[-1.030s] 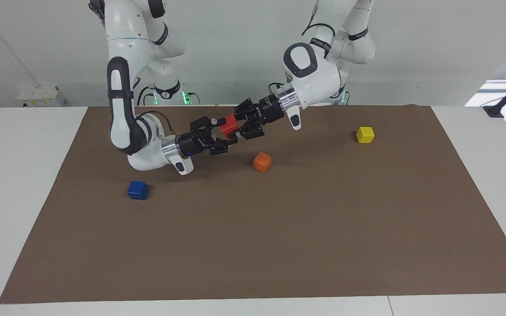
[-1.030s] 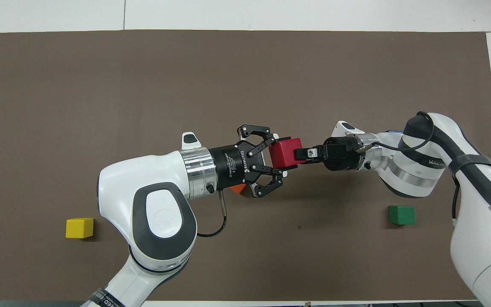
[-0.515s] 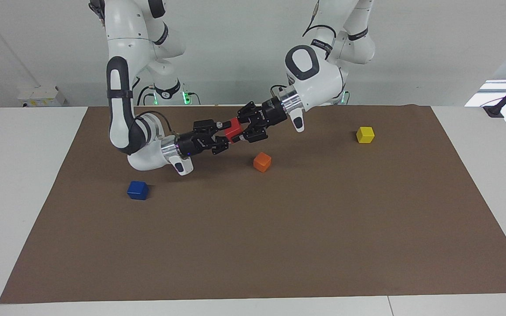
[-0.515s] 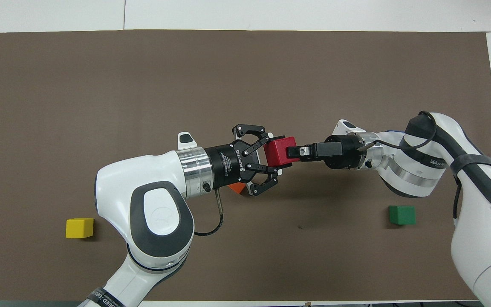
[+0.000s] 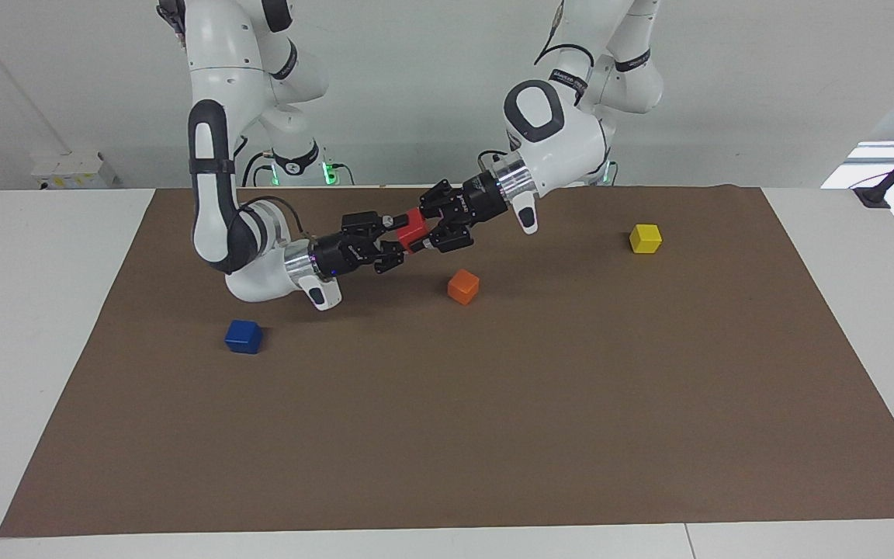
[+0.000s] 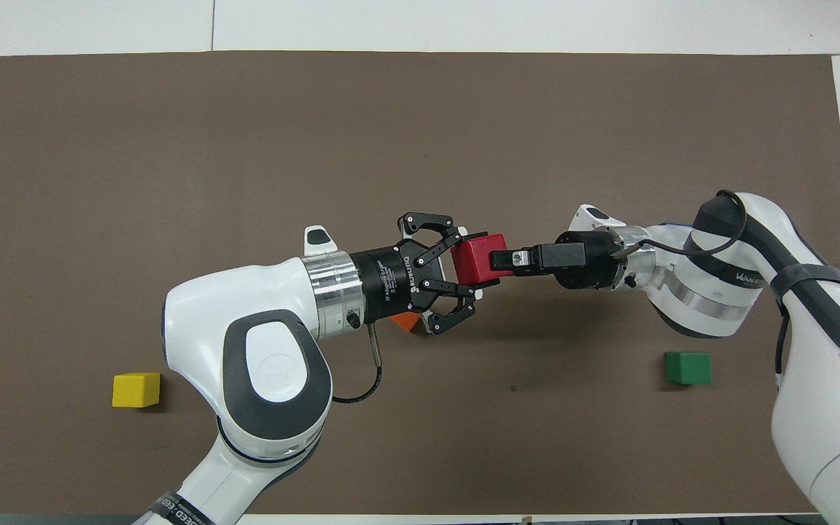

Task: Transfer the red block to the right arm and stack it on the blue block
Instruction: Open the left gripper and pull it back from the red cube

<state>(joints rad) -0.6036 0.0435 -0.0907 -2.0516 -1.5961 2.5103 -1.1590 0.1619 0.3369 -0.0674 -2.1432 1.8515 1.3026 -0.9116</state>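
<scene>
Both of the robot's grippers hold the red block (image 6: 479, 259), so next the left gripper lets go and moves straight back before the right gripper carries it to the blue block (image 5: 244, 336).
The red block (image 5: 414, 227) hangs in the air between both grippers, above the brown mat (image 5: 493, 435); it also shows in the overhead view (image 6: 475, 261). My left gripper (image 5: 424, 228) is shut on it, its fingers on two opposite side faces (image 6: 468, 264). My right gripper (image 5: 398, 235) reaches onto the block from the right arm's end (image 6: 496, 259). The blue block (image 5: 243, 336) lies on the mat toward the right arm's end, apart from both grippers. In the overhead view the right arm hides it.
An orange cube (image 5: 463, 286) lies on the mat just below the meeting grippers and peeks out under the left gripper (image 6: 407, 324). A yellow cube (image 5: 645, 237) lies toward the left arm's end (image 6: 136, 389). A green cube (image 6: 687, 367) lies beside the right forearm.
Over the first half second both grippers and the red block shifted slightly toward the left arm's end, and the right gripper slid farther onto the block. Since then nothing has visibly moved.
</scene>
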